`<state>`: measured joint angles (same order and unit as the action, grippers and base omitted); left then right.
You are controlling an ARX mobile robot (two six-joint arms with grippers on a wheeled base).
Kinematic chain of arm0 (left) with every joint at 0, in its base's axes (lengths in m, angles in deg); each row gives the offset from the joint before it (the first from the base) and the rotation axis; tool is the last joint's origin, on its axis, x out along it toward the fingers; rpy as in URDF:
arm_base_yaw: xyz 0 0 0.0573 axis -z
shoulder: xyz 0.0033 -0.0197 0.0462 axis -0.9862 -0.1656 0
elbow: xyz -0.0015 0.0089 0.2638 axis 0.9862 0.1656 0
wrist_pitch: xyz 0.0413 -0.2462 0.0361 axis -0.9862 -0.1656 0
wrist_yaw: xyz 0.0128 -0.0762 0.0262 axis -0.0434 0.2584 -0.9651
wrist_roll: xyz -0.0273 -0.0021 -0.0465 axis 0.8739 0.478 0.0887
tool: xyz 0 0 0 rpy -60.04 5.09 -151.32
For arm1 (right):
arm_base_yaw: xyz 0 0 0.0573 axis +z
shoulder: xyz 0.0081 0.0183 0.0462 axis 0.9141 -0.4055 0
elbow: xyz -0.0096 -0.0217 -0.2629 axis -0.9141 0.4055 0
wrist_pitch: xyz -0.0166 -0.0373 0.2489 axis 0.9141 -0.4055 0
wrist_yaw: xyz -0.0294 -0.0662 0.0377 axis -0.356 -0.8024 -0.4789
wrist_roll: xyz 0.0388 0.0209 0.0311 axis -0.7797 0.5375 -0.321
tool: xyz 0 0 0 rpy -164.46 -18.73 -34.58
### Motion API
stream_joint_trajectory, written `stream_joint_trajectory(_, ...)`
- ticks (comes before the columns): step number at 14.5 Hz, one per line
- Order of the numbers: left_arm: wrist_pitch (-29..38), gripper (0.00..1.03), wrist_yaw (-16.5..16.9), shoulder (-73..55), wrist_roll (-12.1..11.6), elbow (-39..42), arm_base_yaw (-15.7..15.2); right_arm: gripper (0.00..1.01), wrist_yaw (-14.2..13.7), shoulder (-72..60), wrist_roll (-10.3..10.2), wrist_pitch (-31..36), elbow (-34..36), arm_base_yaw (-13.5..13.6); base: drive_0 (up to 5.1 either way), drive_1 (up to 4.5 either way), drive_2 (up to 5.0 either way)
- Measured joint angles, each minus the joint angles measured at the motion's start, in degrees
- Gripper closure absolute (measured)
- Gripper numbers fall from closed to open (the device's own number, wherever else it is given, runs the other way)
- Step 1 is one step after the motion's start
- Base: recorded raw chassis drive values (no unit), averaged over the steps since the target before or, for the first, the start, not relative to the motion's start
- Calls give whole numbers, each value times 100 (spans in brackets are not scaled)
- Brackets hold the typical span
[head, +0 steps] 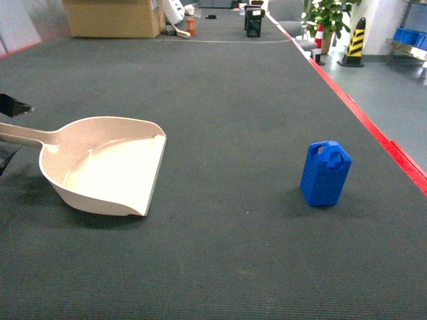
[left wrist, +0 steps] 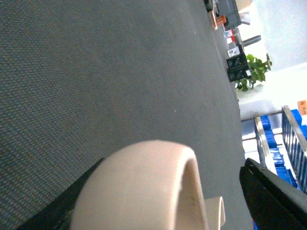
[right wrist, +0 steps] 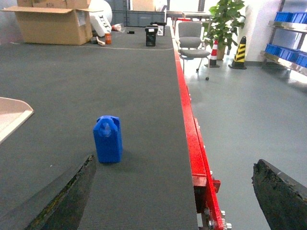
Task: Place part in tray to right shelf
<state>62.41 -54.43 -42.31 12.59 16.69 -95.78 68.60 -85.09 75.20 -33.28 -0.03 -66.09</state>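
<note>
The part should stay upright inside the beige tray (head: 107, 165) when I carry the tray by its handle, because the tray curves up around a deep hollow (head: 83, 165).
The part (head: 325, 173), a small blue jerrycan-shaped block, stands upright on the dark mat at the right. The beige tray (head: 107, 163) lies on the mat at the left, its handle (head: 23, 135) running off the left edge. My left gripper (left wrist: 171, 165) is open, and the tray's rounded handle end (left wrist: 144, 191) sits between its spread fingers, against the left one (left wrist: 72, 201). A black bit of this gripper (head: 10, 105) shows at the head view's left edge. My right gripper (right wrist: 173, 162) is open and empty, well above the mat, with the part (right wrist: 108, 139) ahead to its left.
The table's red edge (right wrist: 192, 139) runs just right of the part, with grey floor beyond. A steel rack with blue crates (right wrist: 288, 52) stands far right; I cannot tell whether it is the right shelf. A cardboard box (head: 113, 17) and a chair (right wrist: 191, 38) are at the far end.
</note>
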Motion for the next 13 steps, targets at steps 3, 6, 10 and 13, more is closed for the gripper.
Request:
stream_joint_trajectory(3,111,51,13,-256,74,-208,-2,3,-2,0,0,-2,0,0,0,0,0)
stream_joint_trajectory(6,695,86,94,-304,614,-151,39,3,-2,0,0,-2,0,0,0,0,0)
stream_joint_trajectory(10,1394,91,168,275,914,564,151,3,-2,0,0,0,0,0,0,0,0)
stream_joint_trajectory(13,2107,91,273,1145,1263,944,396,3,-2,0,0,-2,0,0,0,0,0)
